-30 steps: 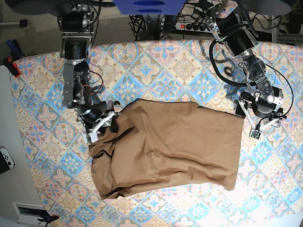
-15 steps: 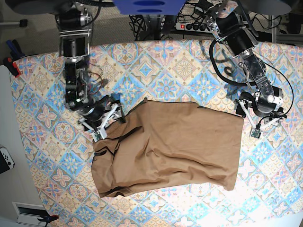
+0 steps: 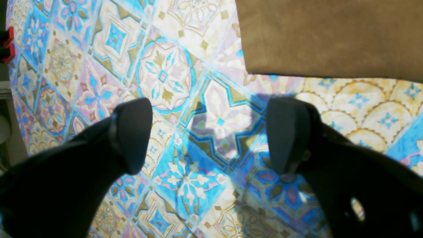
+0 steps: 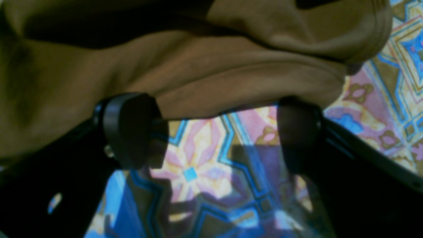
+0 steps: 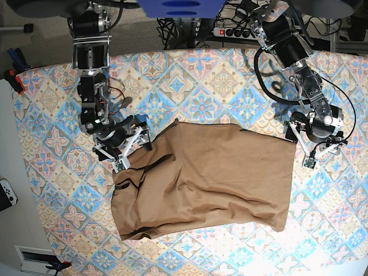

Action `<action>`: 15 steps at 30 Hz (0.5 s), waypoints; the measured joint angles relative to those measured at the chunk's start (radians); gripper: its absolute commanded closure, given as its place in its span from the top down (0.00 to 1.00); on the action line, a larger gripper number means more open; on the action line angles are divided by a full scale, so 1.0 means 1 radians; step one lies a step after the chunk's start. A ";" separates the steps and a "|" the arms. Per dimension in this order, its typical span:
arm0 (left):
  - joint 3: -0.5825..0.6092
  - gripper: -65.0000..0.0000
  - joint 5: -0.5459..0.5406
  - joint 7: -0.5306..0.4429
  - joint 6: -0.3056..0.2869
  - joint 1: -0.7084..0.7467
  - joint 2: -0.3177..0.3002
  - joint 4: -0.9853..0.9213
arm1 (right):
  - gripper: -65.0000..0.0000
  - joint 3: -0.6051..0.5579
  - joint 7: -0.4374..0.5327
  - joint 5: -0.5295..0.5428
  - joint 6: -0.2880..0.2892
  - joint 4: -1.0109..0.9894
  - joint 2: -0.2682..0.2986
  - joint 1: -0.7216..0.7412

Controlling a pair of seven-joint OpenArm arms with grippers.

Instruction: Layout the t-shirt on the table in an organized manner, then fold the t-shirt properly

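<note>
I should close my right gripper here next and carry the t-shirt's edge [image 5: 137, 154] toward the middle of the t-shirt, because the edge already lies between my right gripper's open fingers.
The tan-brown t-shirt [image 5: 207, 178] lies crumpled in the middle of the patterned table [image 5: 190, 80], smoother on its right side and bunched with folds on its left. My right gripper [image 5: 133, 150] is open at the shirt's upper left edge. In the right wrist view the gripper [image 4: 214, 132] is open, with the folded cloth's edge [image 4: 198, 66] lying between the fingertips [image 4: 132, 129] and bare table on the near side of that edge. My left gripper [image 5: 305, 150] is open and empty beside the shirt's right edge. In the left wrist view the left gripper [image 3: 210, 135] is over bare table, and the shirt's corner [image 3: 330, 36] is ahead.
A power strip [image 5: 230, 31] and cables lie beyond the table's far edge. Red-handled tools [image 5: 14, 77] sit off the table's left edge, and a white controller [image 5: 6, 192] lies lower left. The table's near edge runs along the bottom.
My right gripper has turned and shifted slightly up and back from the shirt's left edge, and the cloth there has bunched toward the right. The left arm has not moved.
</note>
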 measured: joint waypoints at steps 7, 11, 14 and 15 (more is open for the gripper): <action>-0.001 0.80 0.000 0.000 0.000 0.000 0.000 0.000 | 0.47 0.002 0.062 0.004 -0.009 -0.071 -0.010 0.013; -0.003 0.80 0.000 0.000 0.000 0.000 0.000 0.000 | 0.09 0.003 0.070 0.005 -0.025 -0.090 -0.003 0.021; -0.003 0.80 0.000 0.000 0.000 0.000 0.000 0.000 | 0.00 0.004 0.067 0.019 -0.023 -0.089 -0.006 0.017; -0.003 0.80 0.000 0.000 0.000 0.000 -0.001 0.000 | 0.00 0.004 0.067 0.019 -0.022 -0.090 -0.006 0.018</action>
